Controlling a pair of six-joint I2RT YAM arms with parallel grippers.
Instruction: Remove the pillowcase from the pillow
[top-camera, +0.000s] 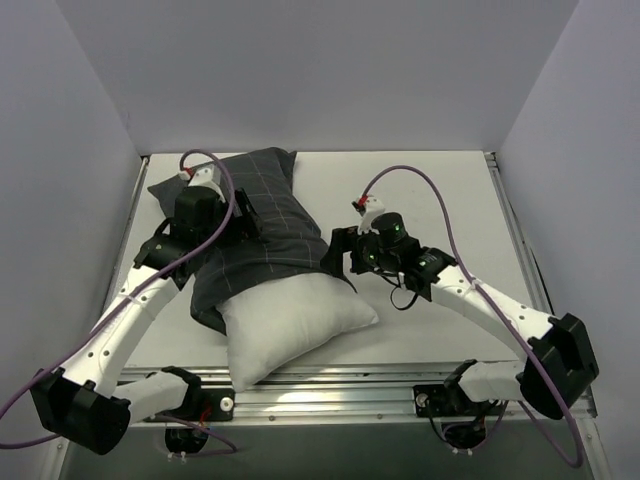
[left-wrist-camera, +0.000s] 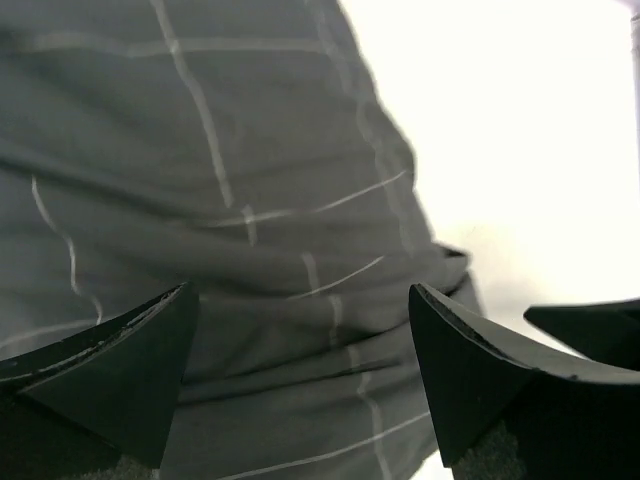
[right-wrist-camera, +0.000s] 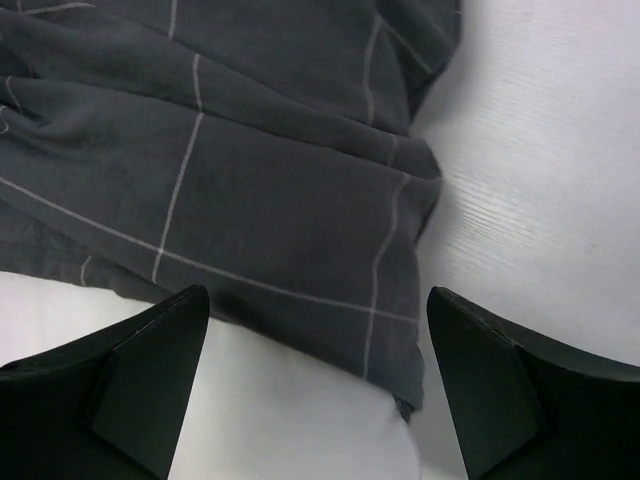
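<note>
The white pillow (top-camera: 285, 322) is loose and my right gripper is at the pillowcase's hem, so my left gripper should leave the cloth and grab the pillow's corner (top-camera: 364, 316) near the hem.
The dark checked pillowcase (top-camera: 265, 225) covers the far half of the white pillow (top-camera: 290, 325), whose near half lies bare toward the table's front edge. My left gripper (top-camera: 248, 215) hovers over the case's upper left part, jaws wide apart. In the left wrist view the gripper (left-wrist-camera: 300, 290) is open above wrinkled pillowcase cloth (left-wrist-camera: 200, 200), nothing between its fingers. My right gripper (top-camera: 338, 252) stands at the case's right edge. In the right wrist view it (right-wrist-camera: 318, 293) is open over the pillowcase hem (right-wrist-camera: 250, 180), where the bare pillow (right-wrist-camera: 280, 410) emerges.
The white table (top-camera: 430, 190) stretches to the right of the pillow, enclosed by pale walls on three sides. A metal rail (top-camera: 330, 385) runs along the near edge by the arm bases. Purple cables loop above both wrists.
</note>
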